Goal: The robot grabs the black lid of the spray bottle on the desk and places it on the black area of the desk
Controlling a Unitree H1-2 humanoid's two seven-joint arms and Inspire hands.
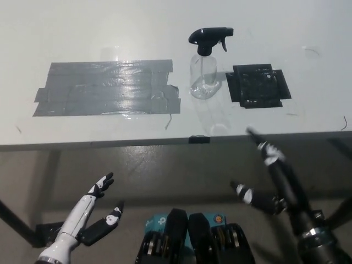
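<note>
My gripper will lift the black lid [208, 39], and the thin tube [202, 69] should come out with it, since the tube shows through the clear bottle below the lid.
A clear spray bottle [204, 77] stands upright on the white desk [165, 22], topped by its black trigger lid [209, 38]. Just right of it lies the black taped square [257, 85]. My black right hand [269, 176] hangs open below the desk's front edge, its fingertips reaching up toward the edge right of the bottle, apart from it. My white left hand [91, 212] rests open at the lower left, well below the desk.
A large patch of grey tape [107, 88] covers the desk left of the bottle. The desk's front edge [165, 142] runs across the middle of the picture, with floor below it.
</note>
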